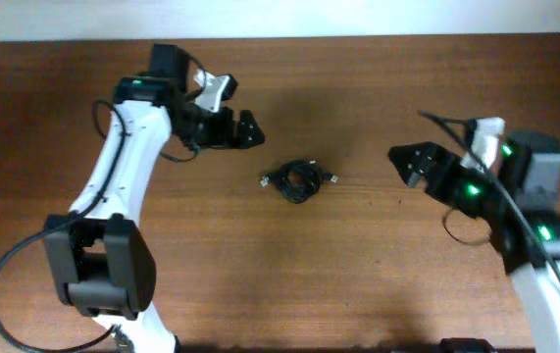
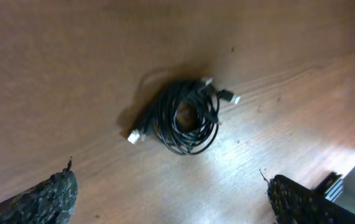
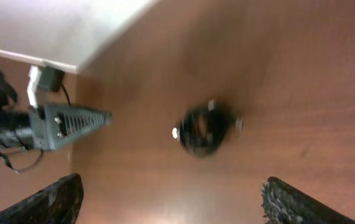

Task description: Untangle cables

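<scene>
I expect some loops to pull away and others to stay coiled behind when I lift, because several plug ends (image 2: 230, 96) stick out around the tangled coil (image 2: 186, 118).
A tangled coil of black cable (image 1: 298, 180) with small plug ends lies on the wooden table near the middle. It also shows in the left wrist view (image 2: 186, 116) and, blurred, in the right wrist view (image 3: 205, 129). My left gripper (image 1: 244, 128) is open and empty, up and to the left of the coil; its fingertips frame the lower edge of the left wrist view (image 2: 171, 196). My right gripper (image 1: 409, 162) is open and empty, to the right of the coil, fingers spread in the right wrist view (image 3: 171, 199).
The left arm (image 1: 123, 167) runs from the lower left up across the table's left side. The right arm (image 1: 534, 235) stands at the right edge. A pale wall borders the table's far edge (image 1: 358, 20). The left arm also shows in the right wrist view (image 3: 46, 124).
</scene>
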Robot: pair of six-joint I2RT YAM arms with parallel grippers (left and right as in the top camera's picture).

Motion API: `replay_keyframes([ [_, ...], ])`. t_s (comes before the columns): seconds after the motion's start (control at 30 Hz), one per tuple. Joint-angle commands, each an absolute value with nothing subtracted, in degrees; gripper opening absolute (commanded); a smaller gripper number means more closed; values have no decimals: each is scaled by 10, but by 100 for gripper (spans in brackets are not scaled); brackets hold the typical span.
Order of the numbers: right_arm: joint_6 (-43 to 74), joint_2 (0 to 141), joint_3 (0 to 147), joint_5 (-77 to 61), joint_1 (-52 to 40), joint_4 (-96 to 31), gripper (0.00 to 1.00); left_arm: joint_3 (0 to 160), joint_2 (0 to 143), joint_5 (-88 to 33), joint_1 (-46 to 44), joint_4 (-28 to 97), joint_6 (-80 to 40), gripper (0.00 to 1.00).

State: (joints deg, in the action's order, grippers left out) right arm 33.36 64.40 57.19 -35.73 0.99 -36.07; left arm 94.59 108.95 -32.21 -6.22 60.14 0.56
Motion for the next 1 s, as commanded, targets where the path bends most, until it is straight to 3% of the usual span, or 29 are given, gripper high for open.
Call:
replay_keyframes([
  [0.0,350,770,578,-462,-34,-362,87,936,1115,-201,-98,602,-71,95],
  [0.1,350,843,578,-461,-63,-359,87,936,1148,-163,-121,596,-71,90],
  [0.2,350,875,578,-459,-88,-351,88,936,1187,-232,-143,594,-68,86],
  [0.33,350,875,578,-436,-98,-351,88,936,1213,-222,-185,561,-68,84],
  [0.5,347,875,578,-414,-98,-351,88,936,1229,-216,-200,531,-68,56],
  [0.67,347,875,578,-407,-98,-352,89,936,1229,-216,-200,514,-69,40],
  [0.97,348,875,578,-407,-98,-353,89,927,1233,-197,-201,517,-69,35],
])
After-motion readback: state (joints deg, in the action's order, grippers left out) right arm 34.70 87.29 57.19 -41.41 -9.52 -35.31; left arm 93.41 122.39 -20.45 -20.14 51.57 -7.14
